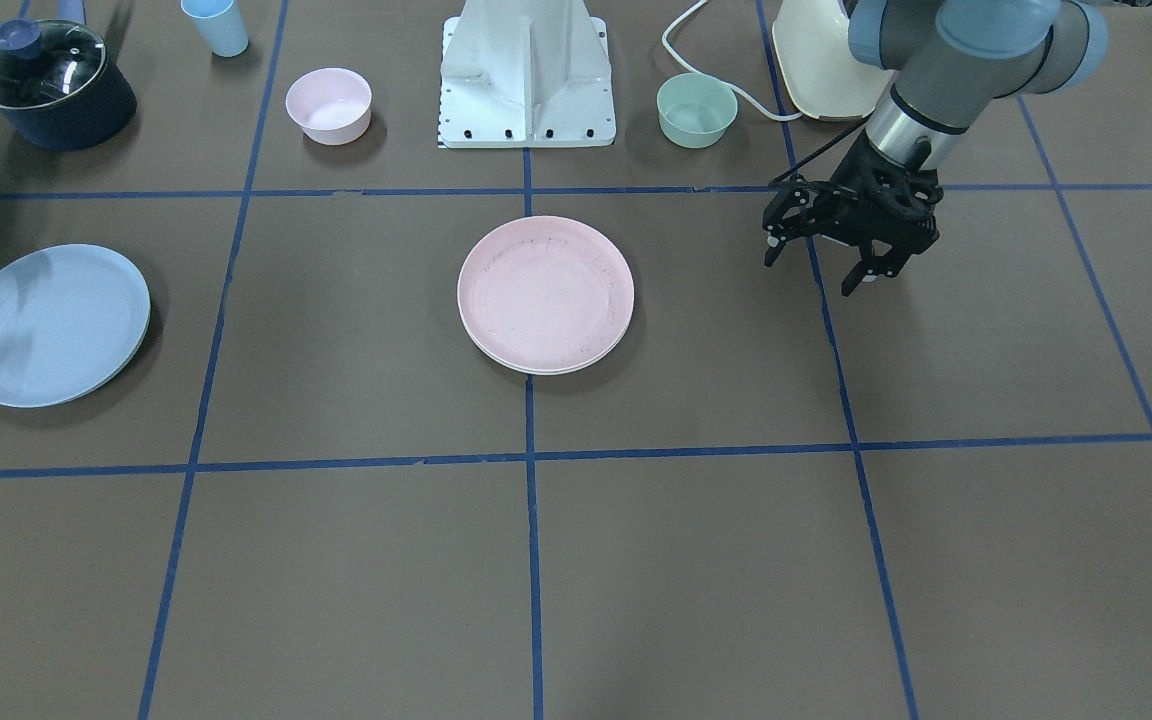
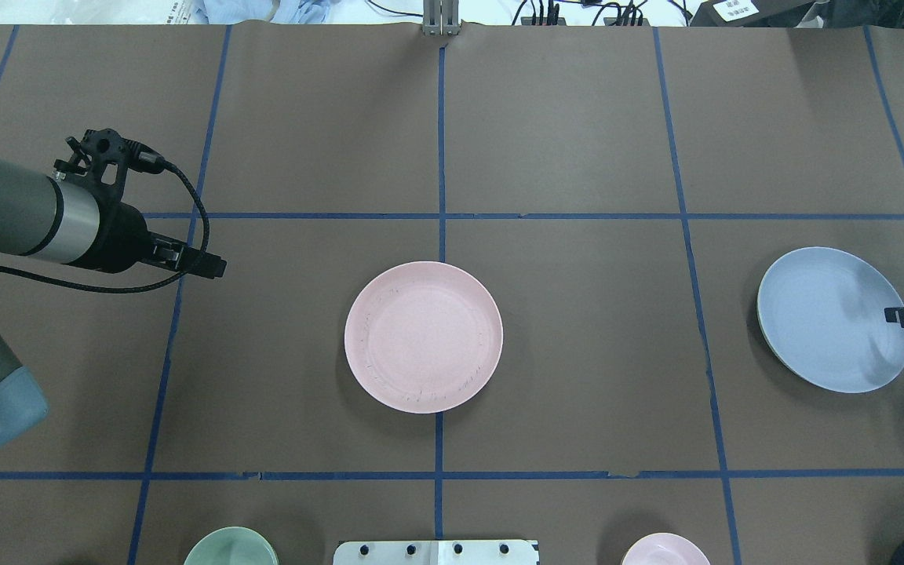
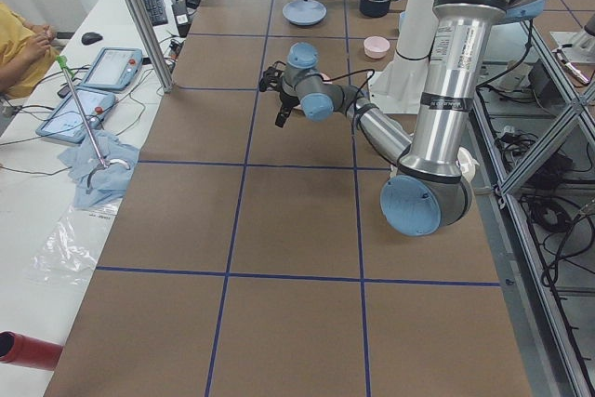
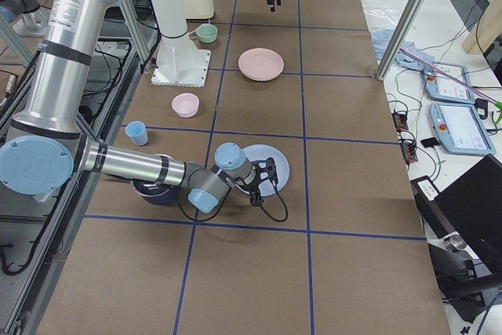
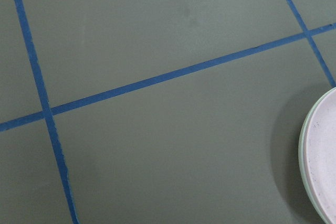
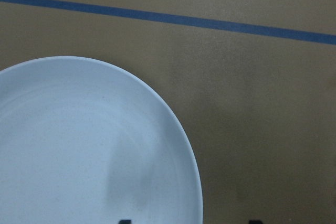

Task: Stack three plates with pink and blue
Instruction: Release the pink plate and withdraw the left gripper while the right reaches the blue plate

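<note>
The blue and pink plates look about equally wide, so the blue plate (image 1: 52, 325) will cover the pink plate's whole top side (image 1: 545, 294) when the robot stacks them.
The pale pink plate (image 1: 544, 290) lies at the table's middle on top of the cream-white plate (image 1: 548, 370), of which only the rim shows. Both show at the right edge of the left wrist view, the pink plate (image 5: 326, 171) over the cream rim (image 5: 303, 150). The light blue plate (image 1: 51, 325) lies alone on the robot's right side (image 2: 832, 318). My right gripper (image 2: 901, 315) is open at the blue plate's outer edge; in the right wrist view the plate's rim (image 6: 197, 198) lies between its two fingertips. My left gripper (image 1: 821, 270) is open and empty, above bare table well to the side of the pink plate.
Along the robot's side stand a dark pot with a glass lid (image 1: 51, 85), a blue cup (image 1: 216, 25), a small pink bowl (image 1: 328, 105), the white robot base (image 1: 528, 75), a mint-green bowl (image 1: 696, 110) and a cream appliance with a cord (image 1: 821, 60).
</note>
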### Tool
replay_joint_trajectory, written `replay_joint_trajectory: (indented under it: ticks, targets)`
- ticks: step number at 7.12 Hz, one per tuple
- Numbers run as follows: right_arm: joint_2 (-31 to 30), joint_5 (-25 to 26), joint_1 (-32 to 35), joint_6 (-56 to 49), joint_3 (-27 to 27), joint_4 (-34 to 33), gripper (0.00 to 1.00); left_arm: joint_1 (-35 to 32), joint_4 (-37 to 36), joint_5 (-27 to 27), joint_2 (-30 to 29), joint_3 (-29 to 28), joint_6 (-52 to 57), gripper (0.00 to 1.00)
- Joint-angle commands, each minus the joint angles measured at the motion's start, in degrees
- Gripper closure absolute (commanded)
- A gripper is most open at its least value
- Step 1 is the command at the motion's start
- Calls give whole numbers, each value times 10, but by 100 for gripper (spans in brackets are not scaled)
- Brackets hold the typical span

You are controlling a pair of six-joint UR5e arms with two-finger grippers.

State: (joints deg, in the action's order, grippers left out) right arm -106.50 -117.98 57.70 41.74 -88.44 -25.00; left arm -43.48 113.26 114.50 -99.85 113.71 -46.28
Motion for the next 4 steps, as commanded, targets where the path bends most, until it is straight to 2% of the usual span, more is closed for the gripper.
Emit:
replay_joint_trajectory:
  ticks: [1,3,4]
  targets:
    - [2,16,-17,2,10,0,72,1,0,-1,0,0,0,0]
    - [3,19,-18,0,15,0,73,1,0,-1,-1,0,-4,0]
    - [7,19,-18,3,14,0,100,1,0,0,-1,0,-5,0]
